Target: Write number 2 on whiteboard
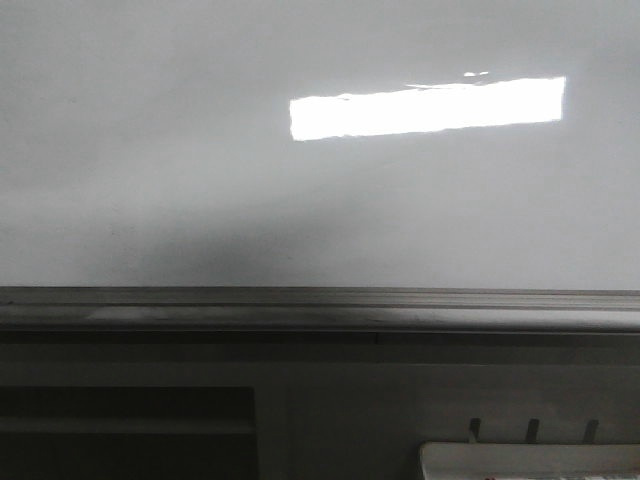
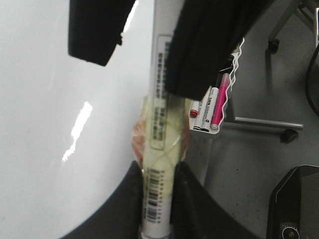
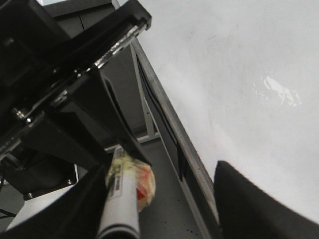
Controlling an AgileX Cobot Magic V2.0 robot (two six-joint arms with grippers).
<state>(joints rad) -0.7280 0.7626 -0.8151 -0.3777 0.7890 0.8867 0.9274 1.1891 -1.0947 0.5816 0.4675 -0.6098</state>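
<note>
My left gripper is holding the marker with its loose end [image 3: 118, 224] inside my open right gripper. Next, my right gripper will take the marker by that end and write on the whiteboard [image 1: 190, 70].
The whiteboard [image 1: 200, 150] fills the front view, glossy white with a bright rectangular light reflection [image 1: 428, 107] and a grey frame edge [image 1: 320, 305]. No number 2 shows on it. Neither gripper is in the front view. My left gripper [image 2: 158, 199] is shut on a white marker [image 2: 160, 124] with a barcode label and a yellowish tape wrap. My right gripper [image 3: 164, 209] is open, and the marker [image 3: 122, 199] lies against one of its fingers [image 3: 79, 209]. The other finger [image 3: 249, 204] stands well apart. The whiteboard shows beside both grippers [image 2: 45, 124] [image 3: 239, 74].
A small white tray [image 1: 530, 462] sits below the board at the front view's lower right. In the left wrist view a tray holds spare markers, one of them pink [image 2: 219, 102]. The board stand's legs with castors [image 2: 288, 134] and a black device [image 2: 294, 204] are on the grey floor.
</note>
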